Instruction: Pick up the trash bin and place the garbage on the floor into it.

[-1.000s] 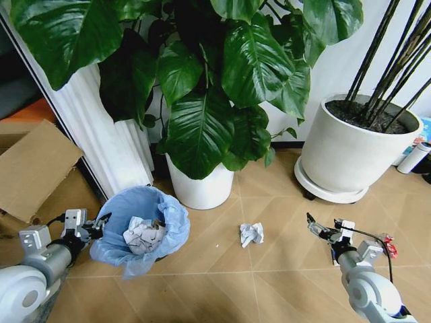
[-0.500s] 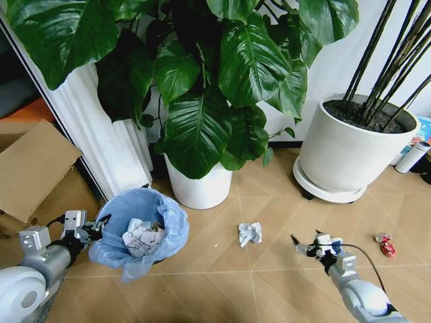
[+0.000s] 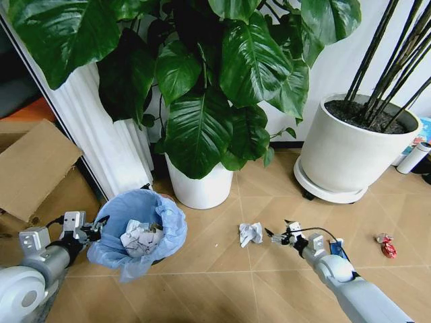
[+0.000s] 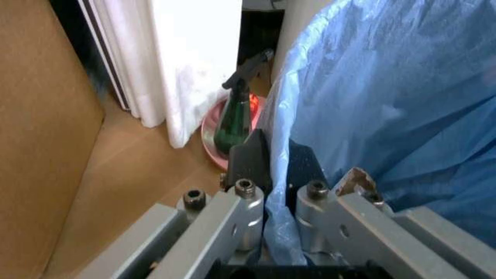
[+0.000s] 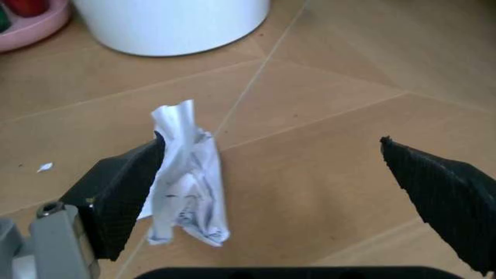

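Note:
The crumpled white paper wad [image 3: 250, 233] will flare out around the robot's right gripper when the robot lifts it, because a thin flap stands up from the loose folds.
The trash bin [image 3: 138, 232], lined with a crinkly light-blue bag, stands on the floor [image 3: 222, 286] at the left, with white paper wads [image 3: 140, 237] inside. My left gripper [image 3: 94, 227] is shut on its near rim; the left wrist view shows my left gripper [image 4: 277, 163] pinching the blue bag [image 4: 387, 99]. A crumpled white paper wad [image 3: 250, 233] of garbage lies mid-floor. My right gripper [image 3: 277, 232] hangs open just right of it. In the right wrist view the wad [image 5: 186, 174] lies beside one finger of my right gripper [image 5: 271, 168]. A red wrapper [image 3: 386, 245] lies far right.
A small white plant pot [image 3: 201, 187] stands behind the bin, and a large white pot [image 3: 350, 151] on a wheeled saucer at the back right. A cardboard box [image 3: 34, 168] and white curtain [image 3: 114, 148] close the left. A green spray bottle [image 4: 232, 122] stands beyond the bin.
My right arm has swept left across the floor, from near the red wrapper to just beside the white paper wad. The left gripper and the bin have stayed put.

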